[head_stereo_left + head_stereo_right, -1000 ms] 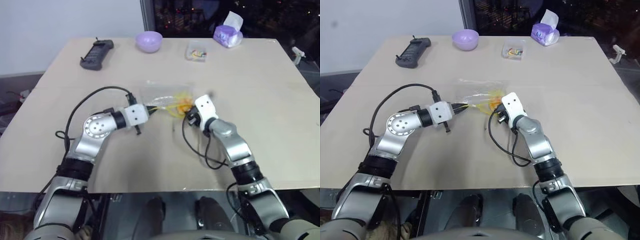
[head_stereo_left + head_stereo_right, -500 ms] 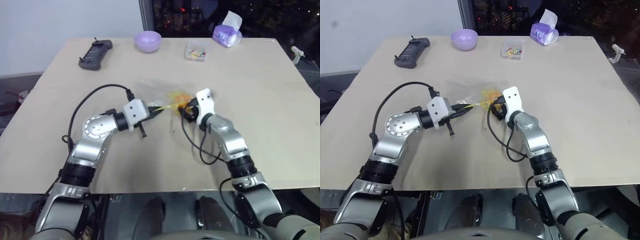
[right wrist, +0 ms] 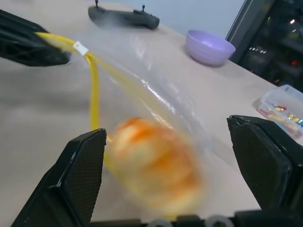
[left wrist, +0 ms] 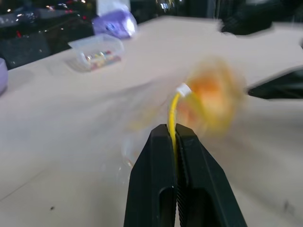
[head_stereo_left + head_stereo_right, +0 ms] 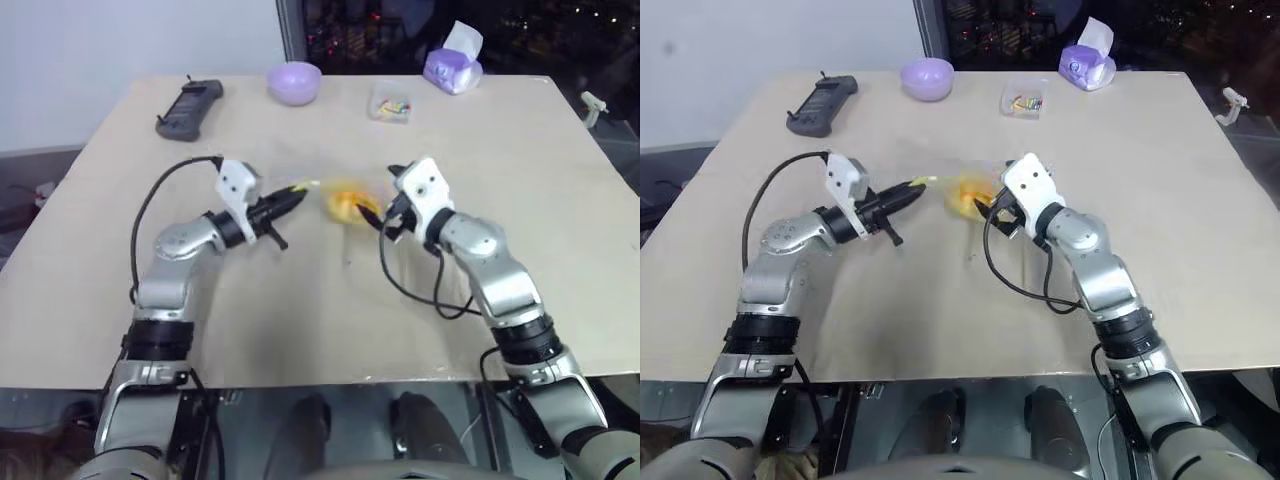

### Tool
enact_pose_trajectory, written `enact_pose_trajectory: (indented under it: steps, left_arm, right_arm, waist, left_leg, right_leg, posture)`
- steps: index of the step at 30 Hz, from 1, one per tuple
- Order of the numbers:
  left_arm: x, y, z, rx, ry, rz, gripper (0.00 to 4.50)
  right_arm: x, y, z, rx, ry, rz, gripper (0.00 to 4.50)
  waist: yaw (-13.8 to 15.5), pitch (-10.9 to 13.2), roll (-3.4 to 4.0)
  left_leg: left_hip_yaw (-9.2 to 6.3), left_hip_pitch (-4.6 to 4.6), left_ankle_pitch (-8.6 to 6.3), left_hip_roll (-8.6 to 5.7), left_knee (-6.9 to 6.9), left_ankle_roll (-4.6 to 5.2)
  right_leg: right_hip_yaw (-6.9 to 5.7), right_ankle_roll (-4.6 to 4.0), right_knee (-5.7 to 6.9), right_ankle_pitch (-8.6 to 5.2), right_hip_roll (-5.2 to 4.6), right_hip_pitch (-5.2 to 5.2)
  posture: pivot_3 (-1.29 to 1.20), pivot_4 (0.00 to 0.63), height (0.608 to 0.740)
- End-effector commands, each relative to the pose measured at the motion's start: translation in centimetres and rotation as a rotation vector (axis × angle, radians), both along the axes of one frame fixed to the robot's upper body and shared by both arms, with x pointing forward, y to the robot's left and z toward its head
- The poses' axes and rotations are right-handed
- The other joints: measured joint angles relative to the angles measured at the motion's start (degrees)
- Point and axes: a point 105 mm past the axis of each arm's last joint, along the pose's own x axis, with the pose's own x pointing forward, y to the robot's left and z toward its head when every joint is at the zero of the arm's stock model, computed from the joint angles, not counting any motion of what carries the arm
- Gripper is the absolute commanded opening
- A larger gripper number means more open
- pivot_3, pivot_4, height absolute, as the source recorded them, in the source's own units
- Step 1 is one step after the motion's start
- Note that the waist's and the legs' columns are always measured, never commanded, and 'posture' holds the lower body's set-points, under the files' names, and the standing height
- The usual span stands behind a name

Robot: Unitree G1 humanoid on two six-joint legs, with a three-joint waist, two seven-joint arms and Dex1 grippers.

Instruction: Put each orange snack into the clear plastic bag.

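Note:
The orange snack (image 3: 152, 165) hangs between my right gripper's fingers while the yellow strip droops. Next, I move back, grab the strip's lower end and pull it tight.
My left gripper (image 5: 290, 200) is shut on the yellow strip (image 4: 173, 111) of the clear plastic bag (image 3: 142, 54) and holds it up off the table. The orange snack (image 5: 343, 203), a blurred golden-orange bun, hangs by the strip and looks to be inside the bag's film (image 4: 142, 118). Just right of the bun, my right gripper (image 5: 985, 208) stands open. In the right wrist view the bun (image 3: 154, 163) lies between its spread fingers (image 3: 85, 175), touching neither that I can see. The left wrist view has the bun (image 4: 213, 94) just beyond my shut fingertips (image 4: 161, 137).
Along the table's far edge lie a black remote (image 5: 190, 97), a lilac bowl (image 5: 294, 82), a small clear box of coloured bits (image 5: 391, 104) and a purple tissue pack (image 5: 453, 65). A small white object (image 5: 592, 104) sits off the table's right edge.
My right gripper opened and let go of the bun, then rose. My left gripper rolled and lifted slightly, raising the bag and bun off the table.

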Motion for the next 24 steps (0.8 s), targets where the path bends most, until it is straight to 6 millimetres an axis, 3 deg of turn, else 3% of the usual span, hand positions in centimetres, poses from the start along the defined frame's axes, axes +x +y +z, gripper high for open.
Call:
enact_pose_trajectory:
  steps: [1,4,7,10,13,18,21,24]
  left_arm:
    - [-1.0,-1.4,2.2,-0.014,-0.097,-0.082,0.00]
    - [-0.7,-1.9,3.0,-0.115,-0.052,-0.071,0.00]
    - [-0.2,-1.2,4.8,-0.313,0.062,-0.065,0.00]
    - [-0.5,-1.0,6.4,-0.424,0.123,-0.097,0.00]
    - [-0.4,-0.7,7.2,-0.493,0.151,-0.091,0.00]
    - [-0.5,-0.7,7.5,-0.499,0.170,-0.089,0.00]
    - [-0.3,-0.8,7.9,-0.514,0.174,-0.082,0.00]
    - [-0.4,-0.8,8.1,-0.520,0.175,-0.083,0.00]
  right_arm:
    - [-0.4,0.6,0.9,0.120,0.138,0.035,4.44]
    - [-0.5,0.1,1.6,0.101,0.102,0.042,4.44]
    - [-1.5,-2.0,2.9,-0.027,-0.075,0.062,4.44]
    - [-2.6,-3.9,2.0,-0.117,-0.070,0.065,4.44]
    - [-3.3,-4.3,0.5,-0.177,-0.049,0.068,4.44]
    - [-3.0,-2.7,-1.9,-0.201,-0.018,0.054,4.44]
    - [-2.5,0.4,-2.9,-0.007,0.105,0.037,4.44]
    - [-1.7,1.6,-3.3,0.063,0.149,-0.009,4.44]
  waist:
    - [-0.1,0.0,0.00]
    - [0.1,0.0,0.01]
    - [1.0,0.0,-0.02]
    - [1.0,0.0,-0.05]
    - [0.8,0.0,-0.06]
    - [0.5,0.1,-0.06]
    - [0.6,0.0,-0.08]
    - [0.9,0.1,-0.06]
  left_leg:
    - [0.01,0.01,0.00,0.00,0.00,0.00]
    - [0.00,0.00,0.00,0.01,-0.01,0.00]
    - [-0.01,-0.07,0.00,-0.06,0.02,0.00]
    - [-0.06,-0.12,-0.01,-0.07,0.04,0.01]
    - [-0.03,-0.11,-0.01,-0.06,0.00,0.00]
    - [0.03,-0.02,-0.01,-0.03,0.00,-0.01]
    - [0.03,-0.02,0.00,-0.03,0.00,-0.01]
    - [0.02,-0.03,0.02,0.00,0.00,-0.06]
  right_leg:
    - [0.01,0.00,0.01,0.00,0.00,0.00]
    - [0.01,-0.01,0.00,0.00,0.01,0.00]
    - [-0.02,0.01,-0.05,0.00,-0.07,-0.01]
    - [-0.10,0.03,-0.11,-0.01,-0.10,0.00]
    - [-0.09,0.03,-0.14,-0.02,-0.10,0.00]
    - [0.00,0.03,-0.06,-0.01,-0.07,0.00]
    - [0.00,0.02,-0.05,-0.01,-0.06,0.00]
    - [0.01,0.01,-0.06,-0.01,-0.03,-0.01]
  posture:
    - [0.00,0.150,0.718]
    - [0.00,0.150,0.718]
    - [0.00,0.150,0.718]
    - [0.00,0.150,0.718]
    - [0.00,0.150,0.718]
    - [0.00,0.150,0.718]
    - [0.00,0.150,0.718]
    - [0.00,0.150,0.718]
